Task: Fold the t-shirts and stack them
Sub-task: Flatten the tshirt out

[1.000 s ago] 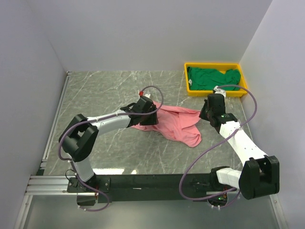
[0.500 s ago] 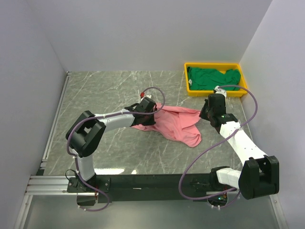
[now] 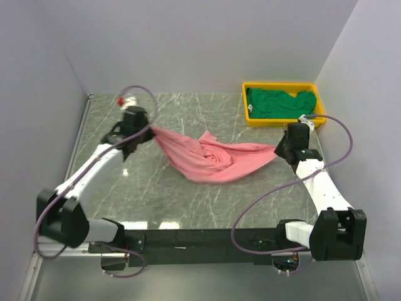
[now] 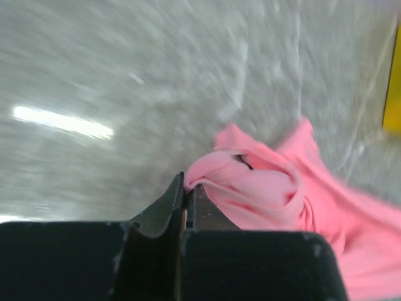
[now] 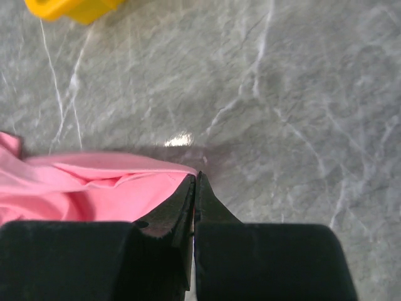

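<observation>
My left gripper and my right gripper should pull the pink t-shirt tight and lay it toward the front (image 3: 194, 208) before folding, because the t-shirt sags bunched at its centre (image 3: 216, 157).
The pink t-shirt (image 3: 210, 160) hangs stretched across the middle of the table between both arms, sagging and bunched at its centre. My left gripper (image 3: 149, 130) at the far left is shut on one ribbed edge of it (image 4: 207, 170); the left wrist view is blurred. At the right, my right gripper (image 3: 277, 149) is shut on the opposite edge of the pink cloth (image 5: 125, 182). The dark green t-shirt (image 3: 279, 103) lies crumpled in the yellow tray (image 3: 245, 106) at the back right.
White walls close in the grey marble table (image 3: 163, 194) on the left, back and right. A metal rail (image 3: 75, 150) runs along the left edge. The yellow tray's corner (image 5: 75, 9) shows in the right wrist view.
My left gripper shut on the pink shirt's edge and swung far left and back, pulling the cloth out. The right gripper moved slightly right, so the shirt now spans between them.
</observation>
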Tool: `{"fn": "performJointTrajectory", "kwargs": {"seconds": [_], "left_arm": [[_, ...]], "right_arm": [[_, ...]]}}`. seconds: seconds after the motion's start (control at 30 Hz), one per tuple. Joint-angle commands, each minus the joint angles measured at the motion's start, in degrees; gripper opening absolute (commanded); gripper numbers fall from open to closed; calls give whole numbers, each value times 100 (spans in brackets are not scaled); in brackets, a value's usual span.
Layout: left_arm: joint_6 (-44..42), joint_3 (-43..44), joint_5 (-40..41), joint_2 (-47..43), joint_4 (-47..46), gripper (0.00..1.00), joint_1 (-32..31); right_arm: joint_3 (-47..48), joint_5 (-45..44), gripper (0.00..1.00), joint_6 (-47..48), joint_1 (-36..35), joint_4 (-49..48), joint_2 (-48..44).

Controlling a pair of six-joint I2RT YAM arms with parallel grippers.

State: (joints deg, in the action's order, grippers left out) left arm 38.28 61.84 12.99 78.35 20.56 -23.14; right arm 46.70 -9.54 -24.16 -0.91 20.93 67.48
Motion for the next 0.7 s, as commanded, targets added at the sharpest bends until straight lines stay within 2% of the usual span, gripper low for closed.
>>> {"fn": "performJointTrajectory", "kwargs": {"seconds": [0.0,0.13,0.23,0.4,0.47,0.67], "left_arm": [[-558,73,169,-706,449,1,798],[-901,862,-7,-962,738,1,1486],[-1024,1767,-148,-900,1073,1,1952],[-1174,3244,-236,-1075,1459,1,2611],[-1322,3762,-166,-1207,1565,1,2656],[-1516,4370,36,-1796,1750,1,2674]], "right_arm": [[471,92,0,-89,301,60,-358],[1121,224,0,-150,389,201,-438],[1893,233,0,-237,416,324,-612],[2510,286,0,-335,486,210,-1140],[2729,295,0,-238,478,166,-1439],[3099,163,0,-1,477,175,-2230]]}}
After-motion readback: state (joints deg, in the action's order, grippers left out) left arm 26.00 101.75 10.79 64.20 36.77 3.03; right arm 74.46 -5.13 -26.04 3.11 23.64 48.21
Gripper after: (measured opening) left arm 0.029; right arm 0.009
